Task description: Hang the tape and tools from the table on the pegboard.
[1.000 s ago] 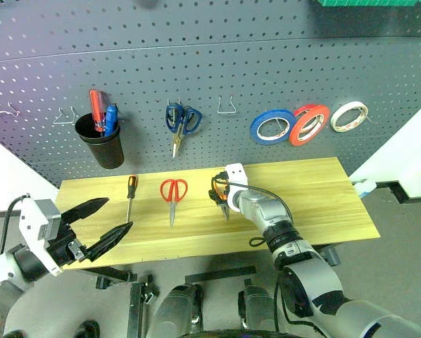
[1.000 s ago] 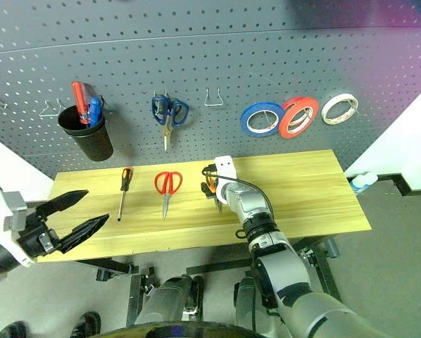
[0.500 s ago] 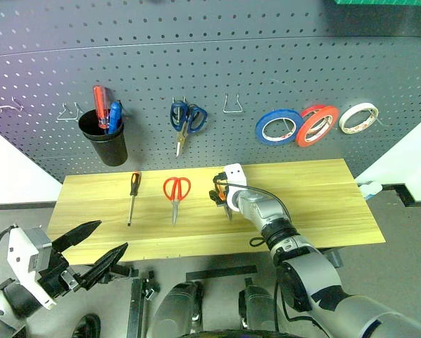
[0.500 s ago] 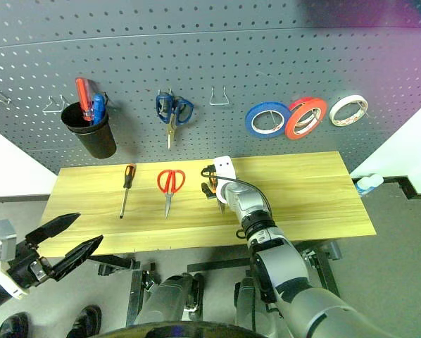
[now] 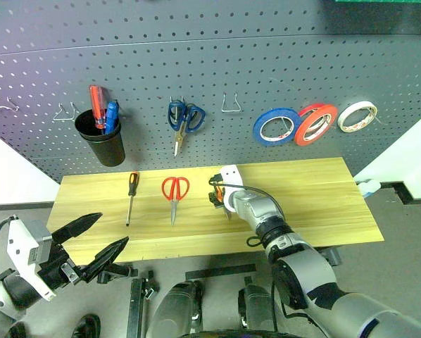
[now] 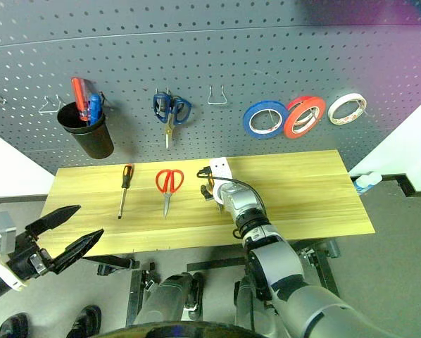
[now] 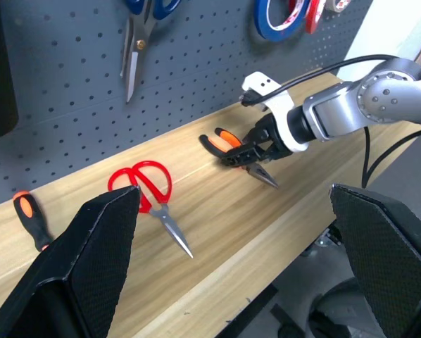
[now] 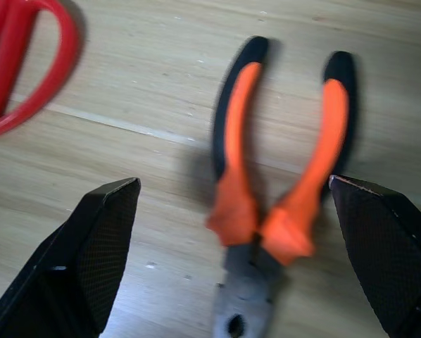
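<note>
My gripper will lower the pliers (image 8: 248, 285) jaws-first through the wire hook, and the pliers will catch where their orange grips flare (image 8: 288, 232) wider than the pliers' jaws.
The orange-and-black pliers (image 8: 267, 176) lie flat on the light wood table (image 5: 309, 197), near its middle. My right gripper (image 5: 221, 201) hovers open just over them, one finger on each side of the handles, touching nothing. On the table's left part lie the red-handled scissors (image 5: 174, 197) and the slim screwdriver (image 5: 131, 197). My left gripper (image 5: 112, 230) is open and empty at the table's near left edge. The blue tape (image 5: 275, 127) hangs on a hook of the dark pegboard (image 5: 196, 56).
On the pegboard hang a black cup (image 5: 101, 144) holding red and blue handles, blue-handled scissors (image 5: 184, 120), a red-orange roll (image 5: 315, 123) and a white roll (image 5: 357, 116). Bare hooks (image 5: 231, 105) stand between the scissors and the tapes and at the far left.
The view has shifted a little. Both grippers stay open and about where they were, the right one over the pliers.
</note>
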Controlling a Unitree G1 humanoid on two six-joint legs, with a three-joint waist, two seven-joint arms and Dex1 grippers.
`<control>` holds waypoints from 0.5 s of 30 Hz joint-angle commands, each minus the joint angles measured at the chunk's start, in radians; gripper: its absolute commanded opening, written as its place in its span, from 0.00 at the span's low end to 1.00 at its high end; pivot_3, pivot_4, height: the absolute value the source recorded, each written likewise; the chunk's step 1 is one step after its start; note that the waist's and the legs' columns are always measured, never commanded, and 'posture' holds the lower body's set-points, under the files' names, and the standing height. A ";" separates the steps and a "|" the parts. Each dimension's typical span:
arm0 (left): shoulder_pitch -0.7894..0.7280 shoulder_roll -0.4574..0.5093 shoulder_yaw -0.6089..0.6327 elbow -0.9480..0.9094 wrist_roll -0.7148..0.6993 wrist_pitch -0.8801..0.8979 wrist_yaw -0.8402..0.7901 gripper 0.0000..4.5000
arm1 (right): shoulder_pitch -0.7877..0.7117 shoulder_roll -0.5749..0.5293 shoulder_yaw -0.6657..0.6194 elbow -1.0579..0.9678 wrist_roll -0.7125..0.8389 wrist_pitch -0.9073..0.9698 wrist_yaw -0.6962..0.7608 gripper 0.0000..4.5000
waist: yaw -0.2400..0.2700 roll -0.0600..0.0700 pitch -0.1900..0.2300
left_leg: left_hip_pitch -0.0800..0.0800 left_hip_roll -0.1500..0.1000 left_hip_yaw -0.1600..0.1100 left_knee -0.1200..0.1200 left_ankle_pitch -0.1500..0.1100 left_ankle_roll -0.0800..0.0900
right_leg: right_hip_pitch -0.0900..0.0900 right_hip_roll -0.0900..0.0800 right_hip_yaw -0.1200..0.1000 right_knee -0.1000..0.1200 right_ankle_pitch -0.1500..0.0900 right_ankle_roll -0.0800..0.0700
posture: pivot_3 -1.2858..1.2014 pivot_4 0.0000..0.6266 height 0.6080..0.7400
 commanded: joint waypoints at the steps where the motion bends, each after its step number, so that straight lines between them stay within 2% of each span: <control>1: -0.004 0.009 0.008 -0.002 -0.016 -0.011 -0.005 1.00 | -0.049 0.028 -0.012 -0.035 0.011 0.057 -0.020 1.00 | 0.000 0.000 0.000 | 0.000 0.000 0.000 0.000 0.000 0.000 | 0.000 0.000 0.000 0.000 0.000 0.000 | 0.60 0.29 0.87; 7: -0.018 0.010 -0.003 0.009 -0.009 -0.013 -0.007 1.00 | -0.079 0.049 -0.027 -0.015 0.005 0.124 -0.083 1.00 | 0.000 0.000 0.000 | 0.000 0.000 0.000 -0.001 0.000 0.000 | 0.000 0.000 0.000 0.000 0.000 0.000 | 0.60 0.28 0.87; 15: -0.017 0.005 -0.009 0.010 -0.006 -0.015 -0.010 1.00 | -0.090 0.050 -0.067 -0.047 0.012 0.086 -0.149 1.00 | -0.001 0.000 0.001 | 0.000 0.000 0.000 -0.001 0.000 -0.001 | -0.001 0.000 0.000 0.000 0.000 0.000 | 0.60 0.28 0.87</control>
